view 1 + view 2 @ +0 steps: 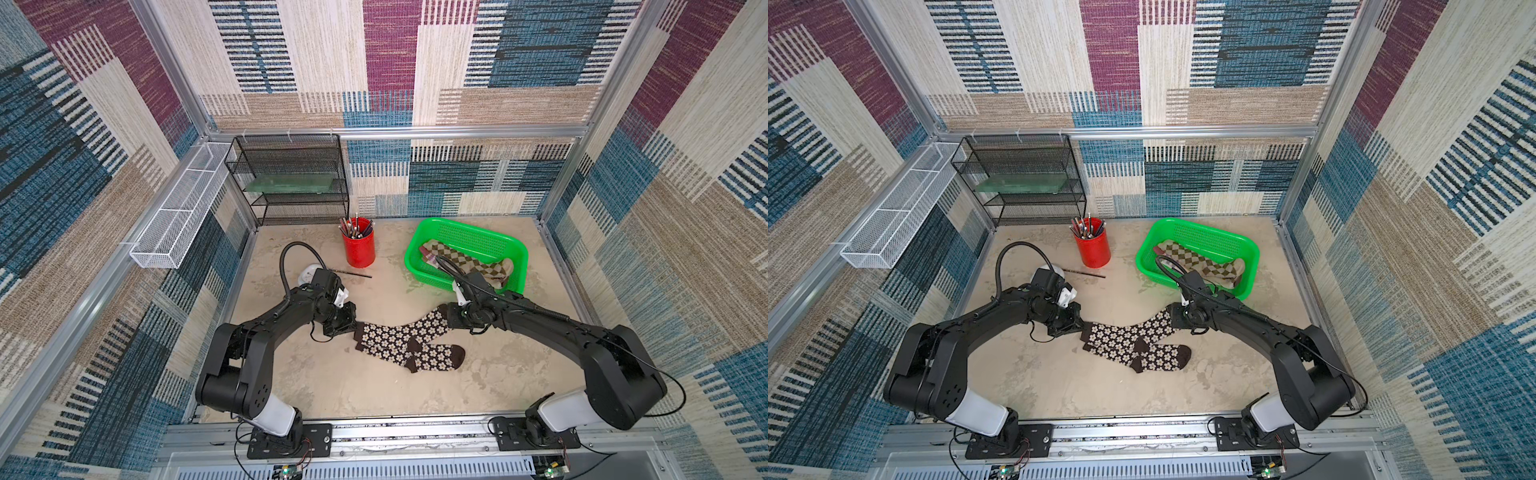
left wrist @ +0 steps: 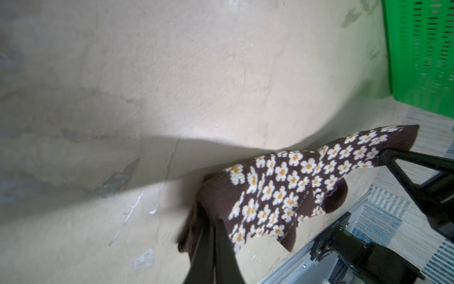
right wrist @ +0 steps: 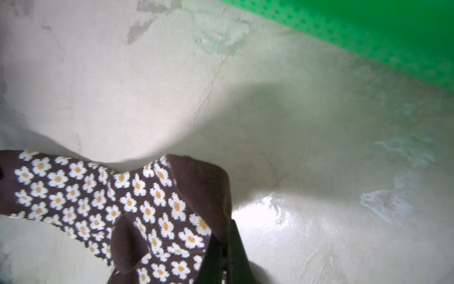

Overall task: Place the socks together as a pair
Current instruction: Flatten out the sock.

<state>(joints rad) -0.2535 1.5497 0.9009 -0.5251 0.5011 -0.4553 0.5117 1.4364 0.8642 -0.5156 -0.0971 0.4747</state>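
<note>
The robot's right gripper should swing the upper sock's toe (image 1: 444,310) over the lower sock's toe (image 1: 457,357) before the robot picks up the pair, because the upper toe points away from the lower sock.
Two dark brown socks with white flowers (image 1: 399,334) (image 1: 1125,337) lie overlapping mid-table, cuffs to the left. One runs up to the right, the other (image 1: 434,357) towards the front right. My left gripper (image 1: 353,330) (image 2: 211,221) is shut on the plain brown cuff end (image 2: 196,226). My right gripper (image 1: 449,316) (image 3: 224,228) is shut on the dark toe end (image 3: 204,186) of the upper sock, which stretches between the two grippers. Brown-tan argyle socks (image 1: 461,257) lie in the green basket (image 1: 432,226).
A red cup of pens (image 1: 359,249) stands at the back centre, with a thin dark rod (image 1: 349,273) lying on the table in front of it. A black wire shelf (image 1: 291,178) sits back left; a white wire tray (image 1: 183,212) hangs on the left wall.
</note>
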